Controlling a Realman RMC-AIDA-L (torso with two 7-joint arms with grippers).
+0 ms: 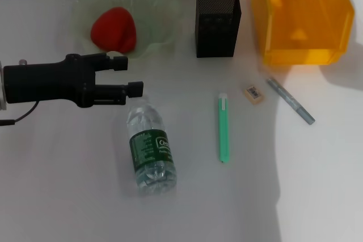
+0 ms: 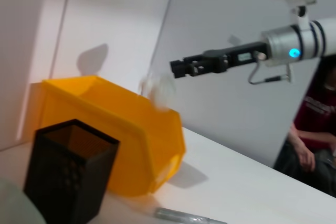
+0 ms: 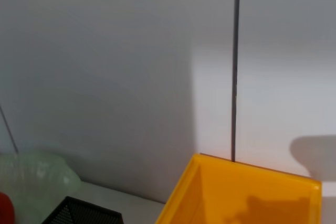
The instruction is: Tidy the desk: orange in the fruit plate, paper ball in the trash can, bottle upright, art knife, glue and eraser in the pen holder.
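I should roll my left gripper and pinch the bottle's neck (image 1: 140, 105) before I stand the bottle upright, as that gripper's fingers spread along the lying bottle's length (image 1: 151, 147).
The orange (image 1: 113, 28) lies in the pale green fruit plate (image 1: 161, 4) at the back left. The bottle (image 1: 150, 147) lies on its side on the desk (image 1: 68, 185). My left gripper (image 1: 130, 76) is open and empty, just beyond the bottle's cap end. In the left wrist view my right gripper (image 2: 177, 68) is open above the yellow trash can (image 2: 131, 140), and the paper ball (image 2: 157, 90) is a blur in the air just below it. The green art knife (image 1: 223, 127), eraser (image 1: 254, 94) and grey glue pen (image 1: 290, 101) lie in front of the pen holder (image 1: 217, 21).
The trash can (image 1: 300, 24) stands at the back right, next to the pen holder. A person sits beyond the table's far side in the left wrist view (image 2: 315, 145). A wall rises behind the table.
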